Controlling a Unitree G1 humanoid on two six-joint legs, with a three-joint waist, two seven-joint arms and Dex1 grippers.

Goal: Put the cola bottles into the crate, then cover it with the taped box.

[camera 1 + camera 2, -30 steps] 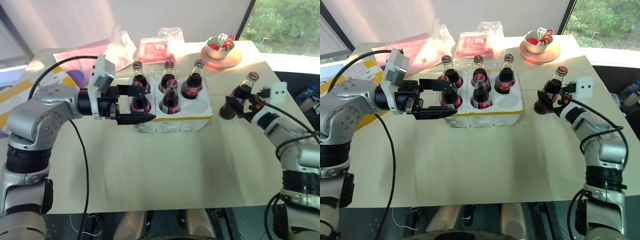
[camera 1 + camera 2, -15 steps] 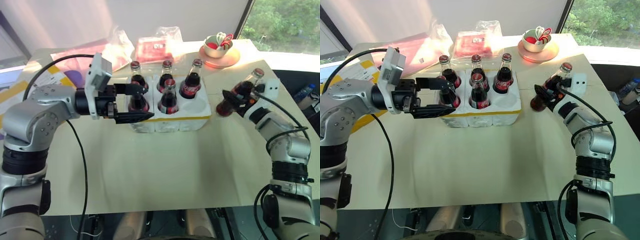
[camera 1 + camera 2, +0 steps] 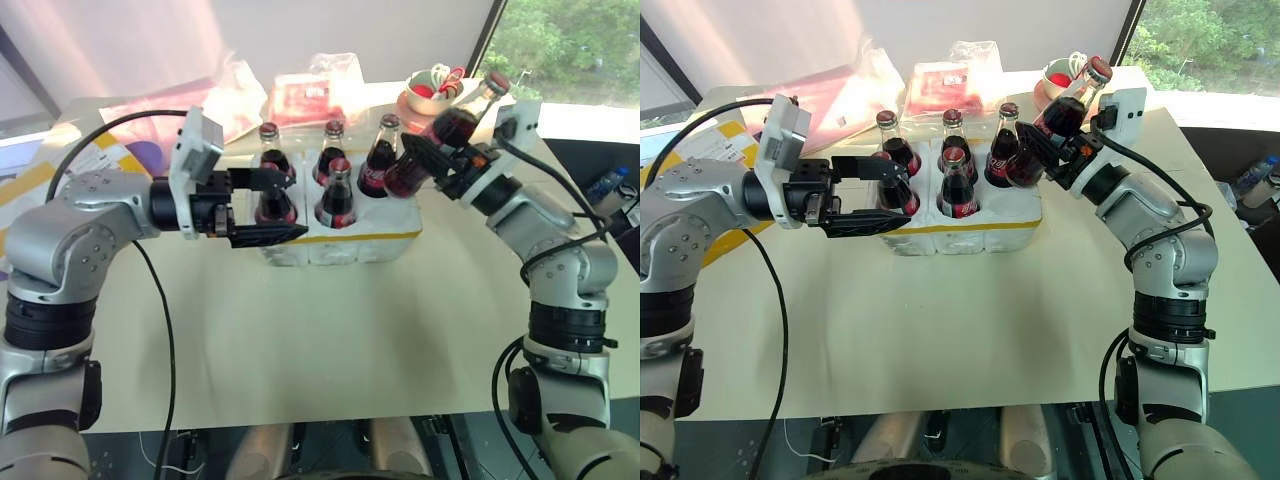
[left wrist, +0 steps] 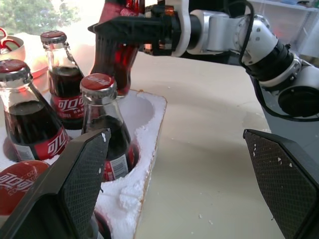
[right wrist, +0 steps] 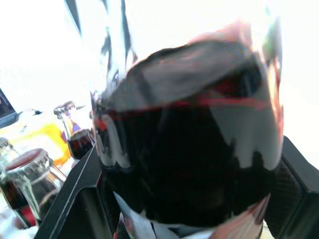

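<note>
I should go on lowering and straightening the cola bottle with my right gripper until the crate's front well holds it, because the cola bottle's base [image 3: 402, 183] points down at the crate's empty front well [image 3: 388, 213].
The crate [image 3: 340, 239], a low white foam tray with a yellow band, sits mid-table with several cola bottles [image 3: 337, 193] upright in its wells. Its front right well [image 4: 141, 107] stands bare. My right gripper [image 3: 415, 160] is shut on one more cola bottle [image 3: 447, 127], held tilted in the air above the crate's right end with its cap pointing up and away. My left gripper [image 3: 298, 203] is open at the crate's front left corner, with both fingers on the near side of the bottle there and nothing between them. The taped box [image 3: 35, 180] shows a yellow band at the far left, mostly behind my left arm.
A pink plate with a bowl [image 3: 437, 92] stands at the back right, just behind the lifted bottle. Plastic-wrapped red packets [image 3: 310, 95] and a pink bag [image 3: 150, 105] lie behind the crate. The table's right edge runs close past my right arm.
My right gripper, already shut on the bottle at the right, carried it left and up over the crate's right end. The left arm stayed still.
</note>
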